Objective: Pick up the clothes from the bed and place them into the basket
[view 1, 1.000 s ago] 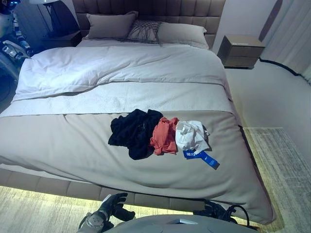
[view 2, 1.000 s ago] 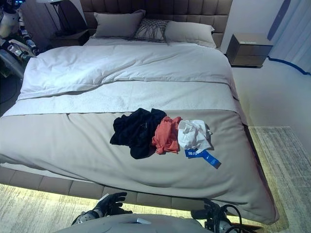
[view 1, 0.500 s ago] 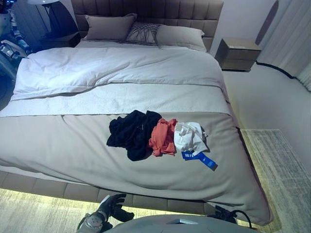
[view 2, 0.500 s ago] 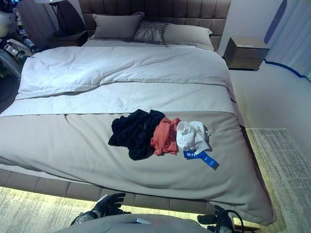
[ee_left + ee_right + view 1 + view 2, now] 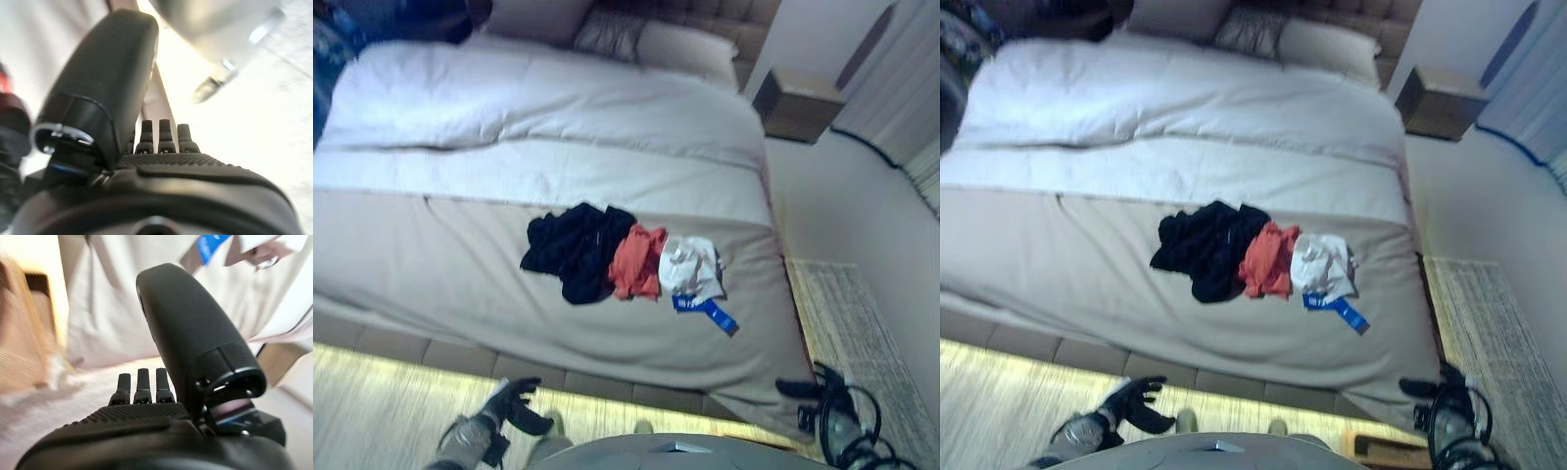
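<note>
The blue strip (image 5: 705, 307) has its angled pieces (image 5: 721, 317) sticking out past the white garment's edge, so I expect it to hang down below the white garment like loose tags when I lift the garment.
Three garments lie in a row on the beige bed cover (image 5: 431, 264) near the foot of the bed: a black one (image 5: 570, 250), an orange one (image 5: 633, 261) and a white one (image 5: 690, 269) with a blue strip (image 5: 710, 313). My left hand (image 5: 509, 403) hangs low beside the bed's front edge, open and empty. My right hand (image 5: 813, 392) hangs by the bed's near right corner, also open with nothing in it. Both hands are well short of the clothes. A brown edge (image 5: 1381, 448) shows on the floor near the right hand; I cannot tell whether it is the basket.
A white duvet (image 5: 538, 98) and pillows (image 5: 685, 44) cover the far half of the bed. A wooden nightstand (image 5: 798, 103) stands at the back right. A pale rug (image 5: 862, 323) lies on the floor to the right of the bed.
The whole picture has shifted, so the camera has moved. Both hands show more fully at the bottom, the right one further to the right. The clothes lie as before.
</note>
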